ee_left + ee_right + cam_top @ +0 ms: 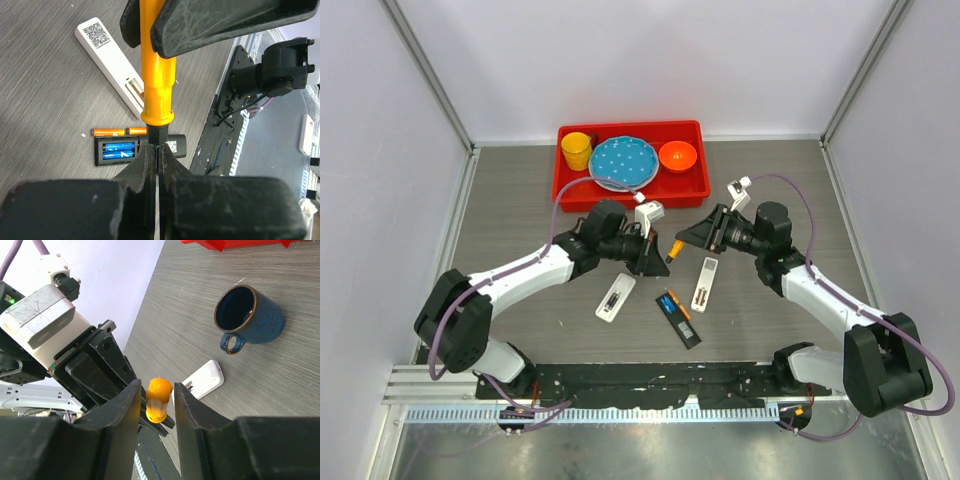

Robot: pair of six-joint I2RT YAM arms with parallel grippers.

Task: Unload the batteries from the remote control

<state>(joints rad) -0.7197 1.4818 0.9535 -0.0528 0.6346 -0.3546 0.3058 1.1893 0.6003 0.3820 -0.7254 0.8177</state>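
Next, I take the screwdriver's handle with my right gripper, because my left gripper is holding the screwdriver by its metal shaft (157, 142). This will free my left gripper to bring the filled white remote (614, 299).
A black remote (117, 150) lies open with two blue batteries (119, 151) in its bay; it also shows in the top view (680, 322). Two orange batteries (109, 132) lie loose on the table beside it. My left gripper (157, 147) is shut on the thin metal shaft of an orange-handled screwdriver (157, 75), held above the table (674, 249). My right gripper (155, 386) is open, its jaws on either side of the rounded end of the screwdriver's handle (159, 401) with a gap on each side.
A white remote (705, 283) with an open, empty bay lies right of the black one; another white remote (616, 298) lies left. A blue mug (250, 315) stands near the left arm. A red tray (570, 190) with cup, plate and bowl sits behind.
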